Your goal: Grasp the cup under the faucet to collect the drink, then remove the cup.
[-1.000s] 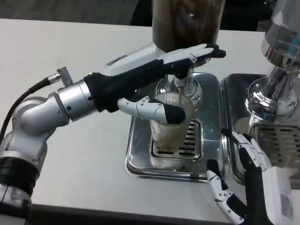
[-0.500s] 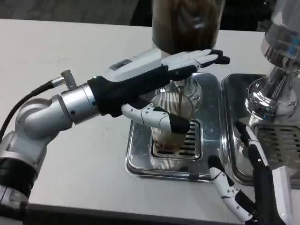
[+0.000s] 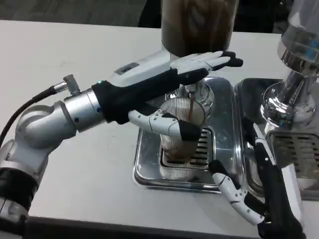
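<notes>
I expect the brown drink (image 3: 177, 149) to stay well below the rim of the clear ribbed cup when I carry the cup, because the drink fills only the cup's lower part.
A clear ribbed cup (image 3: 183, 134) stands on the drip grate of the steel tray (image 3: 147, 169) under the faucet (image 3: 191, 90). A thin brown stream runs from the faucet into the cup, which holds brown drink in its lower part. My left hand (image 3: 169, 87) reaches over the cup; its upper fingers lie on the faucet lever and its thumb (image 3: 164, 122) crosses the front of the cup. My right hand (image 3: 254, 191) is open at the tray's front right corner, apart from the cup.
The dark drink tank (image 3: 199, 25) rises behind the faucet. A second dispenser (image 3: 294, 84) with its own steel tray (image 3: 244, 99) stands to the right, close beside my right hand. White table (image 3: 75, 164) lies to the left and front.
The drink has started to flow and the cup has been filling. My left hand has shifted slightly on the lever. My right hand has moved left, nearer the tray's front corner.
</notes>
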Robot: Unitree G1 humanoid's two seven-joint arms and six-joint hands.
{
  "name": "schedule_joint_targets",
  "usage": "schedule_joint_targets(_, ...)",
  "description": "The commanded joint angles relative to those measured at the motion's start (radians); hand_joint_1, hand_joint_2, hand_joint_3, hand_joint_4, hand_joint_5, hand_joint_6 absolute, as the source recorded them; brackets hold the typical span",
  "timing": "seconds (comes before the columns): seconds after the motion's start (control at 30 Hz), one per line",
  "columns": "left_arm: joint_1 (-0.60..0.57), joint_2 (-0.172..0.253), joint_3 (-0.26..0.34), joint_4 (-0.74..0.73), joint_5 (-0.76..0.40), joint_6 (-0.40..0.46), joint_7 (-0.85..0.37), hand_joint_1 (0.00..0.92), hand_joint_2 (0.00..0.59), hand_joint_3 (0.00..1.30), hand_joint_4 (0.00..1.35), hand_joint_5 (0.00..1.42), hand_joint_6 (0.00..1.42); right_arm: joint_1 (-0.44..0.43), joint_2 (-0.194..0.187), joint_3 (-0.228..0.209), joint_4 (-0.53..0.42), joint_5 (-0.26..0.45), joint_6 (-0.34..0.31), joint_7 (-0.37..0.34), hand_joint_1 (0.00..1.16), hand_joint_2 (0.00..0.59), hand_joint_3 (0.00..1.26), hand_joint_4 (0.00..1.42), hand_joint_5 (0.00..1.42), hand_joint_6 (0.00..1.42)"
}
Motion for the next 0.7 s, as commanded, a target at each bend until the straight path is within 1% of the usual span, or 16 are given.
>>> schedule_joint_targets(0.03, 0.028, 0.025, -0.024, 0.002, 0.042, 0.008, -0.018, 0.000, 0.041, 0.07, 0.00, 0.00, 0.00, -0.039, 0.001, -0.021, 0.025, 0.015, -0.014, 0.029, 0.52, 0.250, 0.09, 0.06, 0.08, 0.16)
schedule_joint_targets(0.13, 0.028, 0.028, -0.026, -0.001, 0.040, 0.008, -0.016, 0.000, 0.041, 0.07, 0.00, 0.00, 0.00, -0.072, 0.003, -0.032, 0.051, 0.024, -0.009, 0.053, 0.52, 0.253, 0.09, 0.06, 0.08, 0.15)
schedule_joint_targets(0.33, 0.031, 0.036, -0.027, -0.009, 0.036, 0.010, -0.012, 0.000, 0.041, 0.07, 0.00, 0.00, 0.00, -0.120, 0.008, -0.049, 0.096, 0.032, -0.005, 0.075, 0.53, 0.255, 0.08, 0.06, 0.07, 0.13)
schedule_joint_targets(0.43, 0.034, 0.040, -0.026, -0.014, 0.032, 0.011, -0.012, 0.000, 0.041, 0.07, 0.00, 0.00, 0.00, -0.144, 0.009, -0.057, 0.118, 0.049, -0.004, 0.096, 0.53, 0.259, 0.08, 0.06, 0.06, 0.13)
schedule_joint_targets(0.7, 0.049, 0.047, -0.015, -0.029, 0.005, 0.011, -0.014, 0.000, 0.048, 0.07, 0.00, 0.00, 0.00, -0.197, 0.013, -0.067, 0.169, 0.076, -0.010, 0.137, 0.53, 0.260, 0.08, 0.05, 0.06, 0.12)
